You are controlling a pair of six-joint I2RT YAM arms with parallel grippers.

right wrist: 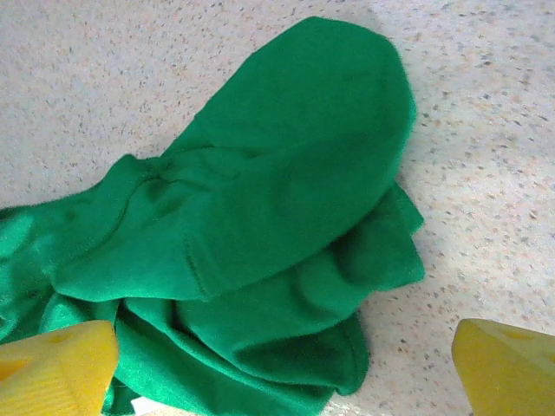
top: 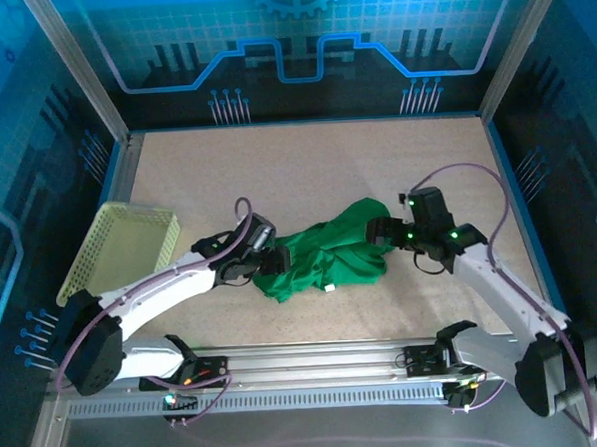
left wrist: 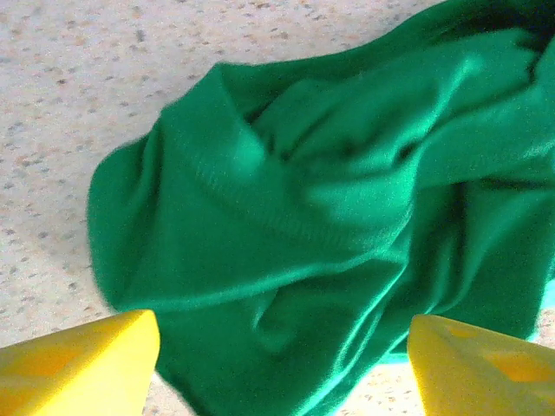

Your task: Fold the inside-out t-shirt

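My grippers will draw the t-shirt [top: 330, 250] out into a long, sagging piece of cloth when I lift its ends apart, since slack folds [top: 353, 263] bunch through the heap.
The inside-out t-shirt [top: 325, 252] lies crumpled in a bright-green heap at the middle of the table. My left gripper [top: 270, 260] is at the heap's left end. In the left wrist view its yellow fingers [left wrist: 87, 364] stand wide apart over the rumpled cloth [left wrist: 329, 217], and nothing is pinched between them; the left gripper [left wrist: 282, 347] is open. My right gripper [top: 384, 231] is at the heap's right end. It is open [right wrist: 284, 347] just above a rounded fold of the t-shirt [right wrist: 286, 199], with its yellow fingers [right wrist: 52, 373] clear of the fabric.
A pale yellow-green perforated basket [top: 125, 248] sits tilted at the table's left edge, beside the left arm. Bare speckled tabletop [top: 305, 163] stretches behind the shirt. A small white tag [top: 329, 288] shows at the heap's near edge. Metal frame posts border the table.
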